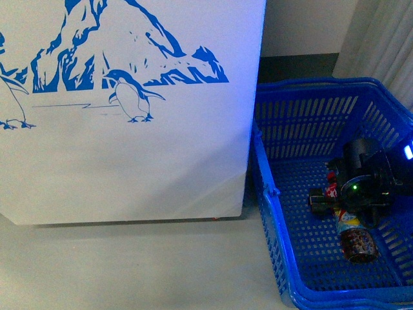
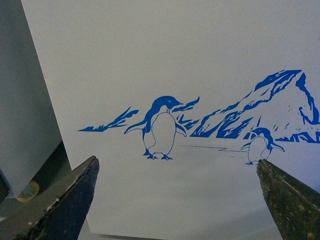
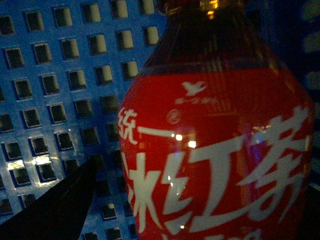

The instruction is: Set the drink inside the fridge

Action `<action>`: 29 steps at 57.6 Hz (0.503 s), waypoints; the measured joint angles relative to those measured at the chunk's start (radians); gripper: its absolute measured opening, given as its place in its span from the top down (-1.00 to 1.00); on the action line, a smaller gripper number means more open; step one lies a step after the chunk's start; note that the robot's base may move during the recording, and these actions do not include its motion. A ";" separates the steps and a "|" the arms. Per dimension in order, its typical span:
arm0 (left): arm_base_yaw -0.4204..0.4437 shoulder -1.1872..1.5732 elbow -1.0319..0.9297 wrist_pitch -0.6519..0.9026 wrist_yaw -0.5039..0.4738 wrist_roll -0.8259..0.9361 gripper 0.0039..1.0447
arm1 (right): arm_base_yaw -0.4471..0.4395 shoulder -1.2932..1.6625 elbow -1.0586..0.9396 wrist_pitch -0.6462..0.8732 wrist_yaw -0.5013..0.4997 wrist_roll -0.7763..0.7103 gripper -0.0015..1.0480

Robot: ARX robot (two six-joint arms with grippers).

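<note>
The red label and ribbed end (image 1: 359, 246) are in line, so the drink (image 1: 348, 221) will come up with both and leave the basket empty when the robot lifts it.
The fridge (image 1: 129, 161) shows only its white front with the blue penguin-and-mountain picture; its lids are out of view. The drink (image 1: 355, 234) lies on the floor of the blue lattice basket (image 1: 273, 213), ribbed end toward me; its red cap shows beside my right arm. My right gripper (image 1: 326, 197) is open, low inside the basket. In the right wrist view the same bottle (image 3: 215, 140), dark liquid with a red label and white characters, fills the space between the open fingers (image 3: 55, 210). My left gripper (image 2: 177, 200) is open and empty, facing the fridge front (image 2: 175, 75).
The basket stands on the grey floor (image 1: 142, 265) right beside the fridge's right corner. Its lattice floor (image 3: 50, 75) lies behind the red-labelled bottle. A grey wall and dark skirting (image 1: 297, 64) run behind the basket. A grey cabinet side (image 2: 20, 100) shows beside the fridge.
</note>
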 joint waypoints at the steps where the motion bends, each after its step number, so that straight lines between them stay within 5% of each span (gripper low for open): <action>1: 0.000 0.000 0.000 0.000 0.000 0.000 -0.85 | 0.000 0.000 0.001 0.002 -0.001 0.000 -0.86; 24: 0.000 0.000 0.000 0.000 0.000 0.000 -0.85 | -0.001 0.004 0.010 0.011 -0.014 0.000 -0.85; 29: 0.000 0.000 0.000 0.000 0.000 0.000 -0.85 | -0.001 0.004 0.011 0.014 -0.012 0.000 -0.68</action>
